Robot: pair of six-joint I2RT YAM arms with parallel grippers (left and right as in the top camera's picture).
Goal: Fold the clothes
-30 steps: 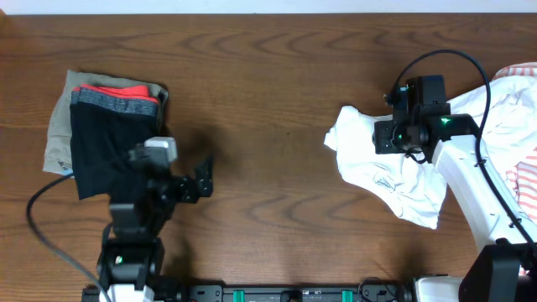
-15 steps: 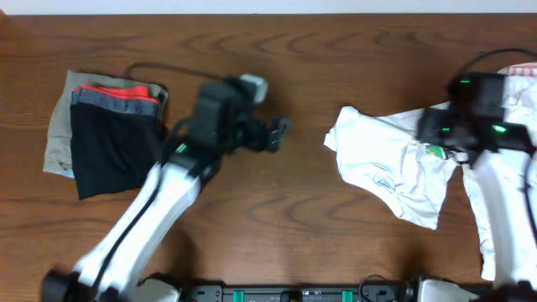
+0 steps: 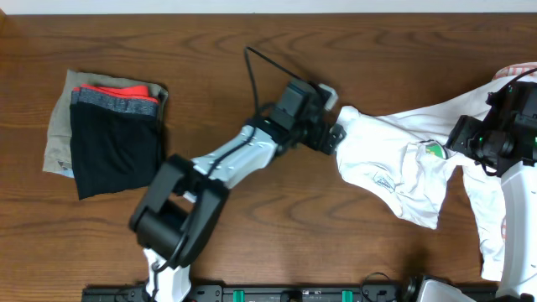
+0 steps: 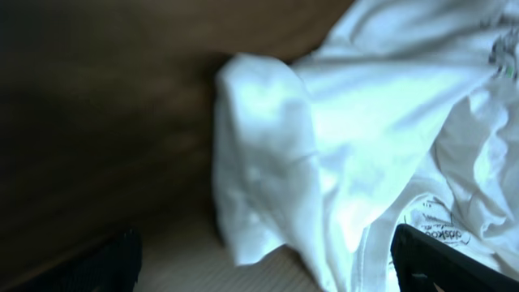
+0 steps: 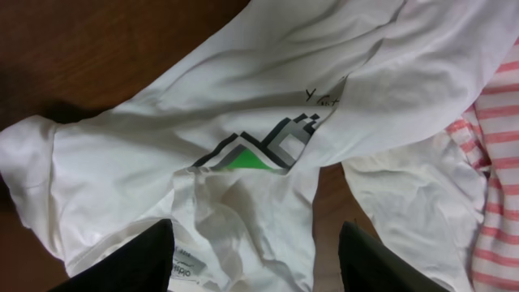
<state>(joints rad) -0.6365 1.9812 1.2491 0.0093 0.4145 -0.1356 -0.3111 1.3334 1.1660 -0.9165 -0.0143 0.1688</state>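
My left gripper should pinch the bunched sleeve (image 3: 349,122) and pull the white shirt clear toward the middle of the table, because the shirt lies crumpled across the striped garment (image 3: 508,76).
The clothes here are a crumpled white shirt (image 3: 382,164) right of the table's middle, its green-and-black print (image 3: 433,149) facing up, and a white orange-striped garment (image 3: 513,74) at the far right edge. My left gripper (image 3: 334,136) reaches across to the shirt's left edge. In the left wrist view that gripper (image 4: 268,276) stands open, and a bunched sleeve of the shirt (image 4: 268,162) lies just ahead of the jaws. My right gripper (image 5: 255,268) is open, hovering over the shirt near its print (image 5: 259,150), with nothing pinched. The striped garment (image 5: 495,178) lies to its right.
A folded stack of black, grey, orange and beige clothes (image 3: 109,134) sits at the far left of the brown wooden table (image 3: 252,50). The left arm (image 3: 226,164) lies diagonally across the table's middle.
The left arm swung from the front left, past the folded stack, to the shirt's left edge. The right gripper drew back to the right, uncovering the print.
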